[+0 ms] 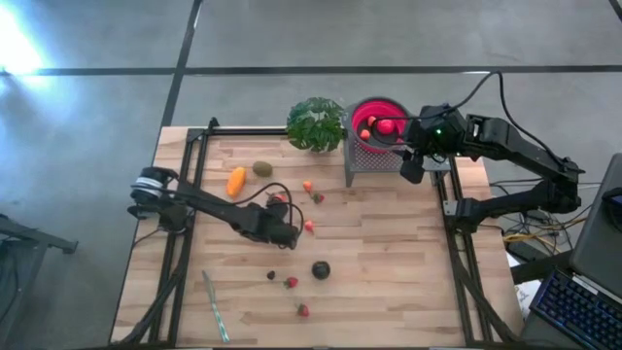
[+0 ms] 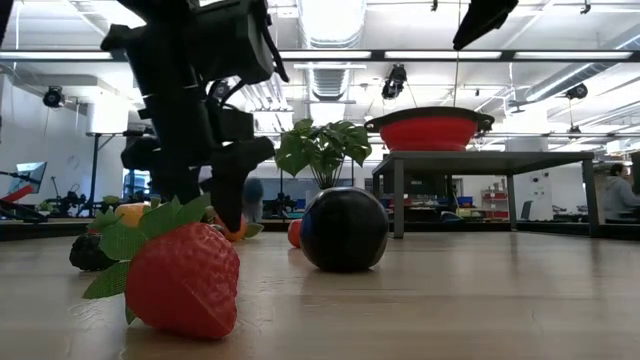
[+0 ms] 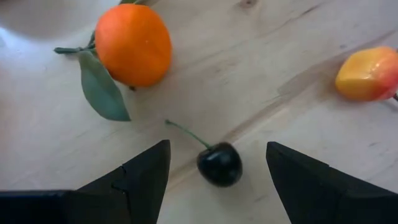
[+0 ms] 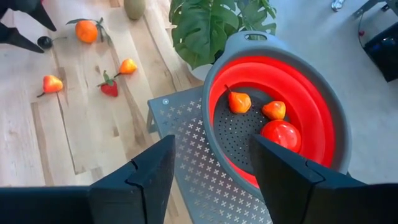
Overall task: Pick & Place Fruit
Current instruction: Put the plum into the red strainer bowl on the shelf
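The cherry (image 3: 220, 165) is at my left gripper, a long way from the red colander bowl (image 1: 378, 121) under my right gripper, so next I pass the cherry to my right gripper.
My left gripper (image 3: 217, 149) is open and low over the middle of the table (image 1: 282, 226). Its fingers stand on either side of a small dark cherry (image 3: 219, 163), which lies on the wood with its stem up; they do not touch it. An orange with a leaf (image 3: 132, 43) and a small yellow-red pear (image 3: 370, 73) lie just beyond it. My right gripper (image 4: 212, 143) is open and empty above the red colander bowl (image 4: 311, 106), which holds a red apple (image 4: 281, 135) and two small orange pears (image 4: 239, 102). The bowl rests on a grey perforated stand (image 1: 374, 160).
A leafy plant (image 1: 316, 123) stands left of the bowl. An orange elongated piece (image 1: 235, 181), a kiwi (image 1: 262, 168), a dark round fruit (image 1: 321, 270) and strawberries (image 1: 303, 310) lie scattered on the wood. A pale stick (image 1: 216, 306) lies near the front left edge.
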You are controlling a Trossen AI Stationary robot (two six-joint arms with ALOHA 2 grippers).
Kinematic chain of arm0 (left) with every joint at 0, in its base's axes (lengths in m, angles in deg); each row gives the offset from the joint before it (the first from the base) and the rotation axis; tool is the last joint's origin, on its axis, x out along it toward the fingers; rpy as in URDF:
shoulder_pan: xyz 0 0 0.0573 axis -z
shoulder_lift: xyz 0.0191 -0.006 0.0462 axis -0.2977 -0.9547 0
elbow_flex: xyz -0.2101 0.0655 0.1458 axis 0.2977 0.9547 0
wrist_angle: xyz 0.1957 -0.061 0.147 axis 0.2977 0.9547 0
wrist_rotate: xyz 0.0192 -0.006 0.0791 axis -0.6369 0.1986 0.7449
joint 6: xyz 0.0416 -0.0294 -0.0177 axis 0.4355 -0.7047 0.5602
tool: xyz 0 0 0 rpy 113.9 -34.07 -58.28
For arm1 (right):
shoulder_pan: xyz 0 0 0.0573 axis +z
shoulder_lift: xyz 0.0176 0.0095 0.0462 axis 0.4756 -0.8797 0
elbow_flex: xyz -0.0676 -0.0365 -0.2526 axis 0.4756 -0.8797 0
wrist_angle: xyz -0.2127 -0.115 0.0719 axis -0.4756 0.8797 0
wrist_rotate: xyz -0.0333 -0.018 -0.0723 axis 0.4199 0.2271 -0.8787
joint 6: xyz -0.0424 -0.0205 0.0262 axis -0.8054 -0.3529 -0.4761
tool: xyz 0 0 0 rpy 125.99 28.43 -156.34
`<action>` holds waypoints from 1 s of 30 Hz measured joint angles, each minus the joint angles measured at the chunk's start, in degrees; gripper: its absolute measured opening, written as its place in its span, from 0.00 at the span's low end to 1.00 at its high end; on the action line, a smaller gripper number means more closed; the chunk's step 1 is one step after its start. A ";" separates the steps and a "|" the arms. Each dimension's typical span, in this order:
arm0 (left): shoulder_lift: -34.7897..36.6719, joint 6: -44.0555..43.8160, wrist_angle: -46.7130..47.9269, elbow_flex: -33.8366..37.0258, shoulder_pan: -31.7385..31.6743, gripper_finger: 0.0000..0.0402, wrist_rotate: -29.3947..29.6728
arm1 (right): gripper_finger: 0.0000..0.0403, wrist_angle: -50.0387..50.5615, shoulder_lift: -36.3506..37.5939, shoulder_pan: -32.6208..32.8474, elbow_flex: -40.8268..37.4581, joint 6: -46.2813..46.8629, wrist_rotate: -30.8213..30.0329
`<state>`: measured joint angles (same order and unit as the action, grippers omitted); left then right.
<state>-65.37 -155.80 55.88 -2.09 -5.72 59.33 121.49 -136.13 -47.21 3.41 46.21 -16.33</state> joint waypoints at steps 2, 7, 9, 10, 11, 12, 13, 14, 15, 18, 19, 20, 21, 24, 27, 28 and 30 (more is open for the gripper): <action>-0.24 -0.26 0.00 0.24 -0.04 0.67 -0.02 | 0.49 0.00 0.00 0.02 0.00 -0.16 0.00; -1.61 -1.03 -0.41 0.45 -0.33 0.67 -0.02 | 0.45 0.01 0.00 0.02 -0.02 -0.44 0.02; -2.21 -1.09 -0.58 0.43 -0.53 0.67 -0.06 | 0.44 0.02 0.00 0.02 -0.02 -0.46 0.00; -2.35 -1.09 -0.84 0.43 -0.61 0.67 -0.06 | 0.43 0.02 0.00 0.04 -0.02 -0.44 0.00; -2.41 -1.10 -0.97 0.43 -0.66 0.67 -0.06 | 0.43 0.02 0.00 0.04 -0.02 -0.44 0.01; -2.46 -1.07 -1.04 0.43 -0.69 0.67 -0.06 | 0.42 0.03 0.00 0.04 -0.02 -0.46 0.01; -2.46 -1.04 -1.04 0.43 -0.74 0.67 -0.06 | 0.42 0.04 0.00 0.04 -0.02 -0.51 0.00; -2.46 -0.98 -1.11 0.43 -0.78 0.67 -0.05 | 0.41 0.04 0.00 0.04 -0.02 -0.68 0.02; -2.46 -0.88 -1.21 0.43 -0.79 0.67 -0.04 | 0.41 0.04 0.00 0.04 -0.02 -0.68 0.00; -2.46 -0.89 -1.29 0.43 -0.79 0.66 -0.06 | 0.42 0.05 0.00 0.04 -0.02 -0.68 0.00; -2.46 -0.93 -1.35 0.43 -0.79 0.65 -0.06 | 0.42 0.07 0.00 0.04 -0.02 -0.67 0.02; -2.46 -1.07 -1.37 0.43 -0.79 0.63 -0.14 | 0.43 0.07 0.00 0.04 -0.02 -0.66 0.01; -2.46 -1.16 -1.41 0.43 -0.79 0.62 -0.33 | 0.43 0.09 0.00 0.04 -0.02 -0.68 0.00; -2.46 -1.35 -1.46 0.43 -0.81 0.56 -0.79 | 0.45 0.09 0.00 0.04 -0.02 -0.66 0.02; -2.46 -1.37 -1.44 0.43 -0.83 0.50 -1.01 | 0.46 0.09 0.00 0.04 -0.03 -0.63 0.00; -2.46 -1.37 -1.42 0.43 -0.83 0.48 -1.07 | 0.46 0.09 0.00 0.04 -0.04 -0.63 0.01; -2.46 -1.37 -1.39 0.43 -0.83 0.45 -1.16 | 0.45 0.09 0.00 0.04 -0.04 -0.65 0.00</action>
<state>-67.83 -157.17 54.48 -1.66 -6.55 58.17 121.58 -136.13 -47.16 3.37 45.56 -16.33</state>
